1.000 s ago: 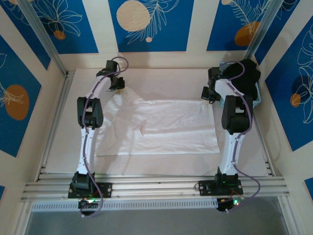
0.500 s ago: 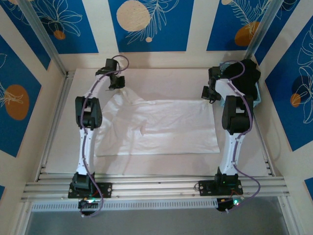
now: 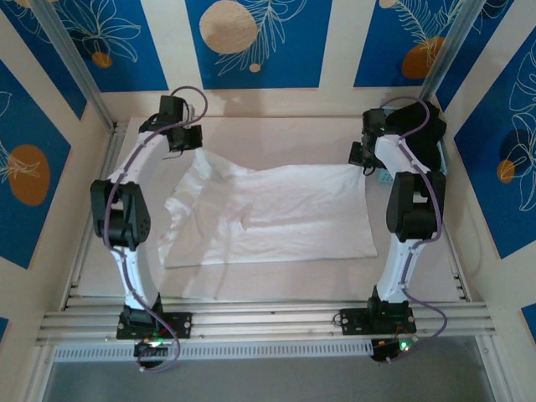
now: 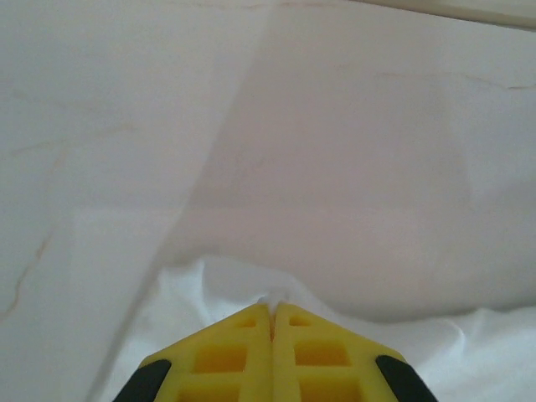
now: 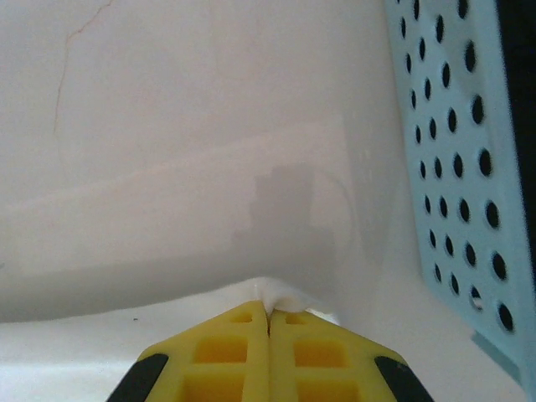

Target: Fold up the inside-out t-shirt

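Note:
Both of the robot's grippers are pinching the t-shirt's far corners (image 3: 358, 169) and its near edge (image 3: 276, 261) lies flat, so the right gripper should keep pulling cloth toward that edge until the fold lies down.
The white inside-out t-shirt (image 3: 276, 213) lies spread across the middle of the table, wrinkled, its far edge lifted at both ends. My left gripper (image 3: 194, 144) is shut on the shirt's far left corner, and a small tuft of white cloth (image 4: 275, 296) pokes out between the yellow fingers (image 4: 219, 356). My right gripper (image 3: 366, 161) is shut on the far right corner, with a fold of cloth (image 5: 280, 295) pinched at the tips of its fingers (image 5: 318, 352). The shirt's near edge rests flat on the table.
A pale blue perforated basket (image 5: 469, 159) stands right beside my right gripper, at the table's right edge (image 3: 442, 167). The white tabletop (image 3: 276, 134) runs on to the back wall. Aluminium rails (image 3: 268, 318) cross the near edge.
Both arms have moved upward, the left one higher and also leftward, pulling the shirt's far edge with them. Both grippers stay shut on the cloth.

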`<state>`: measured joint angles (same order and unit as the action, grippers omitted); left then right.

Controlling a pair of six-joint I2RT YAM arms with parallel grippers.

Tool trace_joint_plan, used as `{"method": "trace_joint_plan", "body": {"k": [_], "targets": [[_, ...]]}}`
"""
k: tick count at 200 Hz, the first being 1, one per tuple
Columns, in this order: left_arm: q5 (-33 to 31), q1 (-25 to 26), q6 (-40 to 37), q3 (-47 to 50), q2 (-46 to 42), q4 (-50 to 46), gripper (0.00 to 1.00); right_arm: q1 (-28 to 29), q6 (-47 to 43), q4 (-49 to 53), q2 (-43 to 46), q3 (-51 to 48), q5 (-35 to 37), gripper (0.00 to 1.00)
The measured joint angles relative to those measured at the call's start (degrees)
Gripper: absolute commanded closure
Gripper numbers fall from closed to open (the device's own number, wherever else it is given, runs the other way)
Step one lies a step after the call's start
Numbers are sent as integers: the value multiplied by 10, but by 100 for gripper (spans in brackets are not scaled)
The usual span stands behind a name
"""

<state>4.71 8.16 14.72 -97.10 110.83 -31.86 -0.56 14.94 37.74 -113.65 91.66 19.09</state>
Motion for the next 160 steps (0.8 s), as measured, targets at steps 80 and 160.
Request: {"method": "trace_joint_plan", "body": {"k": [80,160], "targets": [[26,-16,63,228,-287,-12,100,-1,2,-9,104,-129,5,98],[54,-39,72,321,-350,-85,100,18,15,-7,187,-239,31,96]]}}
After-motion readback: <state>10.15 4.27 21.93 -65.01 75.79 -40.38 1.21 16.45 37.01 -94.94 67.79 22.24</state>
